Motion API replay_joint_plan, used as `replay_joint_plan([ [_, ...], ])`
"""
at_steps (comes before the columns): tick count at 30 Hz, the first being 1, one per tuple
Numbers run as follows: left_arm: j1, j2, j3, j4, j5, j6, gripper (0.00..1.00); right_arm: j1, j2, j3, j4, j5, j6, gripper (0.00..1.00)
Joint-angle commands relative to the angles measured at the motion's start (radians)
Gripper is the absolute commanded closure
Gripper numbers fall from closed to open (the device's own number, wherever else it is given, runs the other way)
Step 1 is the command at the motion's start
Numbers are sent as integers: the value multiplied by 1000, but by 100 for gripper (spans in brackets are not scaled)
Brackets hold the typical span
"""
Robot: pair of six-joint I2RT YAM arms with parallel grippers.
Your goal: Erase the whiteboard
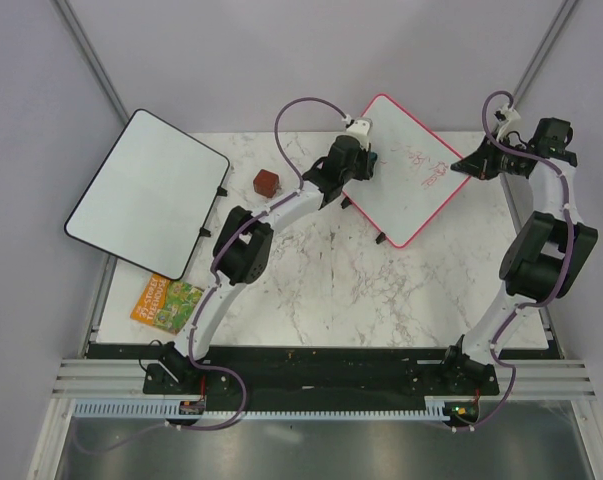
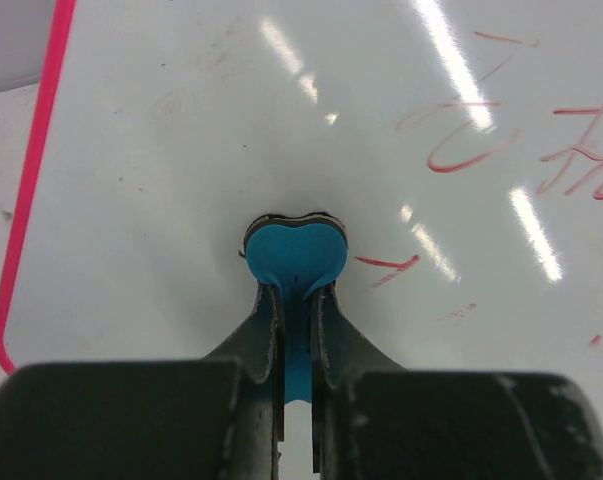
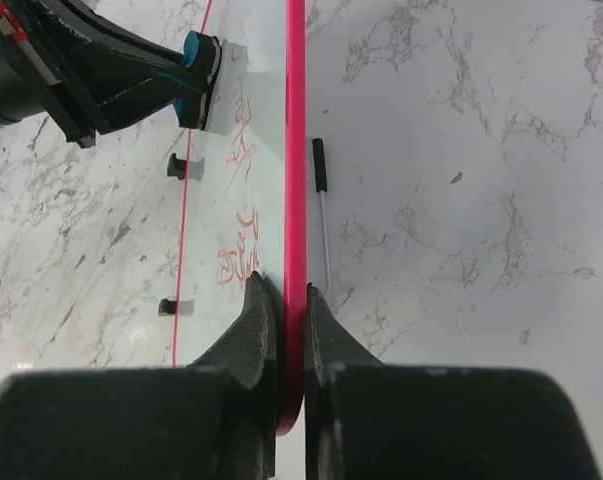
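The blue eraser is at the blank end of the whiteboard (image 2: 141,230), so next my left gripper wipes it back over the red handwriting (image 1: 433,172) toward my right gripper.
The pink-framed whiteboard (image 1: 406,175) stands tilted at the back of the table, with red handwriting (image 1: 426,165) on its right half. My left gripper (image 1: 366,160) is shut on a blue eraser (image 2: 295,252) and presses it against the board face (image 2: 181,180); red strokes (image 2: 461,130) lie to its right. My right gripper (image 1: 468,163) is shut on the board's pink frame (image 3: 295,200) at the right corner. The eraser also shows in the right wrist view (image 3: 199,68).
A larger black-framed white board (image 1: 146,190) leans over the table's left edge. A dark red block (image 1: 267,182) sits near the back. A colourful booklet (image 1: 166,304) lies at the left. A black-tipped metal leg of its stand shows behind the whiteboard.
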Motion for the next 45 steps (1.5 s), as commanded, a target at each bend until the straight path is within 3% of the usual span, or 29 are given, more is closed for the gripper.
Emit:
replay_joint_plan([
  [1, -72, 25, 13, 14, 183, 47, 98, 69, 85, -45, -316, 135, -358, 100],
  [10, -255, -12, -70, 35, 311, 163, 98, 68, 27, -65, -313, 125, -375, 100],
  [18, -316, -81, -215, 3, 281, 163, 98, 69, 14, -65, -286, 113, -349, 100],
  [26, -283, -174, -418, 72, -75, 45, 98, 69, 5, -74, -261, 98, -323, 100],
  [33, -126, -197, -415, 142, -58, -136, 98, 68, -13, -101, -253, 107, -327, 100],
  [45, -60, -101, -179, 127, -75, -128, 98, 69, -23, -114, -281, 136, -369, 100],
])
